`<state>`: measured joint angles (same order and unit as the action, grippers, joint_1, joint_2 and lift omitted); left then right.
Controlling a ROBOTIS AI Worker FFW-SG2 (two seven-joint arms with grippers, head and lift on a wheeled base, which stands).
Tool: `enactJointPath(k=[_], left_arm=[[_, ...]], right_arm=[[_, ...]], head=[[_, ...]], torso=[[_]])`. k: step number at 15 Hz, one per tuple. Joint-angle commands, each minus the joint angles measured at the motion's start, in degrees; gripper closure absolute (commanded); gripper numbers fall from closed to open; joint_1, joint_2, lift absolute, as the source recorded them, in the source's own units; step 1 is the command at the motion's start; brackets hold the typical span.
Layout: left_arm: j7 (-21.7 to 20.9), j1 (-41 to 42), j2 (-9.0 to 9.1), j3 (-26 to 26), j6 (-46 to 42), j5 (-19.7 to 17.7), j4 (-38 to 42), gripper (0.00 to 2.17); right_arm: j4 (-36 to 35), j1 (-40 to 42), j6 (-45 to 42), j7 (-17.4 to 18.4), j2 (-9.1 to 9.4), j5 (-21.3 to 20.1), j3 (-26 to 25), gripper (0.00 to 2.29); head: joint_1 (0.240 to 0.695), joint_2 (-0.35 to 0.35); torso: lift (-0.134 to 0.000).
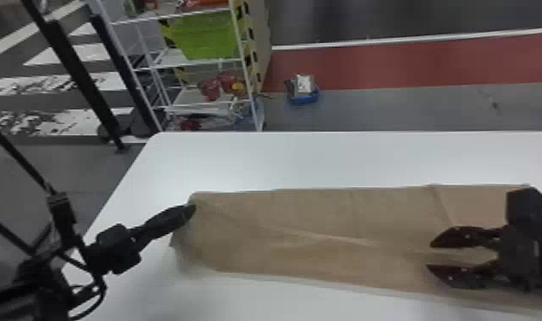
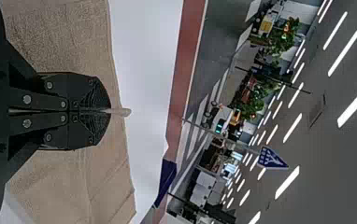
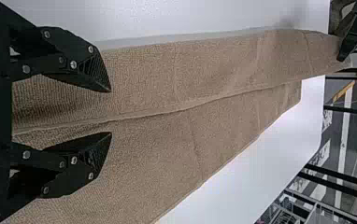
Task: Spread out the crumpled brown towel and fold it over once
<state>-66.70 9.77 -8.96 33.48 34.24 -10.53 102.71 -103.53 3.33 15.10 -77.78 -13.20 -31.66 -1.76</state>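
Note:
A loose edge (image 1: 338, 238) runs along the length of the towel, so when I pull that edge, the brown towel (image 1: 278, 256) will open out into a much wider sheet.
The brown towel (image 1: 308, 222) lies as a long strip across the white table, running off toward the right, with a lengthwise crease. At its left end my left gripper (image 1: 189, 210) holds the upper corner area. The left wrist view has the left gripper (image 2: 103, 111) shut, a small bit of towel (image 2: 64, 46) poking out between its tips. Over the right part of the towel, my right gripper (image 1: 429, 256) stands open. In the right wrist view the right gripper (image 3: 110, 112) has its fingers apart above a ridge in the towel (image 3: 223, 70), nothing gripped.
The white table (image 1: 325, 158) extends behind the towel, with its left edge beside my left arm. Beyond it stand a wire shelf with a green bin (image 1: 205, 36) and a small blue item (image 1: 303, 98) on the floor.

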Motion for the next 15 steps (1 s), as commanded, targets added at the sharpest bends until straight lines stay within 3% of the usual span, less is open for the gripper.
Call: enactJointPath(k=[1, 10, 14, 15], left_arm=[[0.0, 0.0, 0.00, 0.0, 0.0, 0.1, -0.1, 1.43], [0.4, -0.4, 0.00, -0.7, 0.0, 1.0, -0.3, 1.43], [0.5, -0.5, 0.00, -0.7, 0.0, 1.0, -0.2, 1.43], [0.5, -0.5, 0.00, -0.6, 0.0, 0.9, -0.2, 1.43]], right_arm=[[1.6, -1.0, 0.5, -0.5, 0.01, -0.2, 0.9, 0.70], [5.8, -3.4, 0.3, -0.5, -0.60, 0.3, 0.5, 0.81], [5.8, -3.4, 1.2, -0.5, -0.95, 1.1, 0.8, 1.51], [5.7, -3.4, 1.2, -0.5, -1.13, 1.3, 0.7, 1.56]], head=[[0.695, 0.221], [0.695, 0.206], [0.695, 0.203], [0.695, 0.203]], torso=[[-0.123], [-0.123], [-0.123], [-0.123]])
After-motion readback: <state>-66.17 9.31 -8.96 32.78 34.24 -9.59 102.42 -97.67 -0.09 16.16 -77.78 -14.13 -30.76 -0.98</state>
